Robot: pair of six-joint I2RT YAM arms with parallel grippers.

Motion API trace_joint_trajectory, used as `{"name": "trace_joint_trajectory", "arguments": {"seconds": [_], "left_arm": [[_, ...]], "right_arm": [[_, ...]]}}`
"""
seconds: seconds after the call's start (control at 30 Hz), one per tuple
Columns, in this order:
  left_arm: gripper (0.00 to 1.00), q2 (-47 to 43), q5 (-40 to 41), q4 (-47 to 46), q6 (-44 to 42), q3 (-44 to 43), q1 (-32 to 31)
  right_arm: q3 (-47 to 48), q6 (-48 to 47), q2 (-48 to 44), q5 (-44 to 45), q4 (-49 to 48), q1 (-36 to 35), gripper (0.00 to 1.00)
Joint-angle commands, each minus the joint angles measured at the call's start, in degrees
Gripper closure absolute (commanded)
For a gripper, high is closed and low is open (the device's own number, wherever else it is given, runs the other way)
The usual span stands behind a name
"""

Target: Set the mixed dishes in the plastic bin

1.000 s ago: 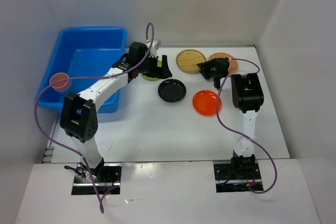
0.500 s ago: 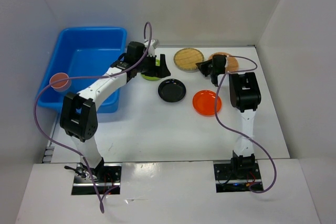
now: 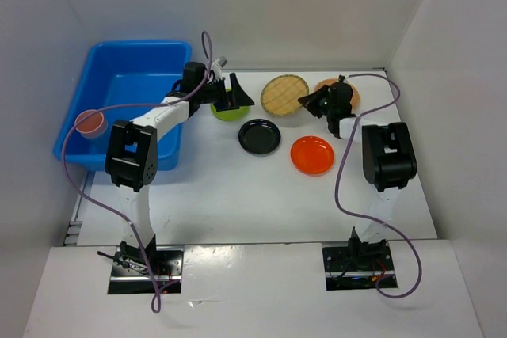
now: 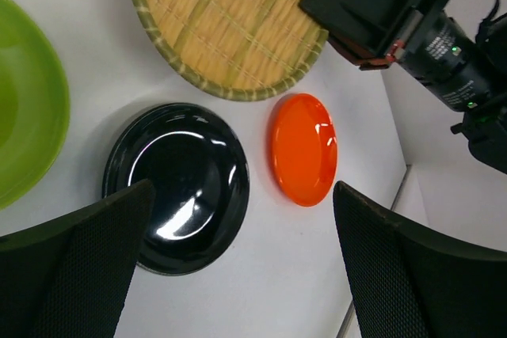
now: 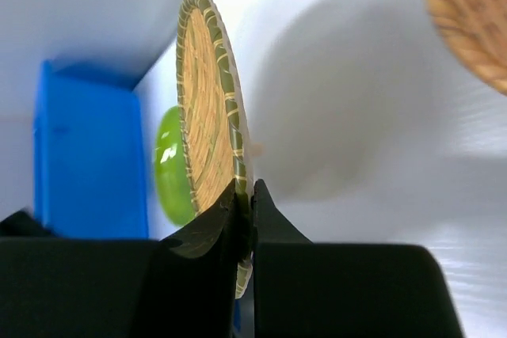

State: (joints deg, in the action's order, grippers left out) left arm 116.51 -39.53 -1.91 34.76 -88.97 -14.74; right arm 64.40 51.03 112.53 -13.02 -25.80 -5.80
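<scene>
The green-edged woven plate [image 3: 284, 96] stays flat while it is held out by its pinched rim [image 3: 304, 100], so it should stay stiff as my left gripper carries it.
My right gripper [image 3: 309, 102] is shut on the right rim of a green-edged woven plate [image 3: 283, 93]; the right wrist view shows that rim pinched between the fingers [image 5: 245, 205]. A second, browner woven plate [image 3: 345, 93] lies just to the right of it. The lime green plate [image 3: 229, 110] sits beside the blue plastic bin [image 3: 127, 89], with my left gripper [image 3: 238, 97] open above it. The black plate [image 4: 178, 184] and the orange plate [image 4: 303, 160] lie beyond the open left gripper [image 4: 245, 275], which holds nothing. A pink cup [image 3: 90, 123] rests at the bin's near left rim.
White walls enclose the table at the back, left and right. Purple cables loop off both arms. The black plate [image 3: 260, 136] and orange plate [image 3: 311, 154] lie side by side mid-table between the two arms.
The right gripper has closed onto the woven plate's rim, and its arm has swung rightward. The left gripper has shifted back over the lime green plate, still open.
</scene>
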Motion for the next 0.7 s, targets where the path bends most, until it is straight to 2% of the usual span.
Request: {"name": "trace_joint_trajectory", "arguments": {"seconds": [0.0, 0.13, 0.37, 0.4, 0.63, 0.67], "left_arm": [[0.00, 0.03, -5.56, -6.09, 1.72, -4.54, -0.20], [0.00, 0.56, -7.76, -0.47, -1.36, -7.27, -0.20], [0.00, -1.20, -7.23, -4.06, -0.22, -5.60, 1.55], [0.00, -1.20, -9.32, -4.06, -1.01, -5.60, 1.56], [0.00, -5.67, -13.20, -5.47, -2.15, -5.07, 2.09], [0.00, -6.98, -13.21, -3.38, -3.37, -4.55, 2.09]], "right_arm": [[-0.50, -3.74, -9.16, -5.43, -6.63, -0.44, 1.00], [-2.52, -6.28, -16.63, -7.20, -3.74, -1.57, 1.00], [-5.77, -7.87, -28.41, -7.81, 0.84, -2.81, 1.00], [-5.78, -7.87, -29.99, -8.86, 1.97, -3.42, 1.00], [-4.37, -10.16, -32.46, -5.89, 6.20, -7.90, 1.00], [-4.37, -10.16, -32.98, -5.88, 6.20, -7.91, 1.00]]}}
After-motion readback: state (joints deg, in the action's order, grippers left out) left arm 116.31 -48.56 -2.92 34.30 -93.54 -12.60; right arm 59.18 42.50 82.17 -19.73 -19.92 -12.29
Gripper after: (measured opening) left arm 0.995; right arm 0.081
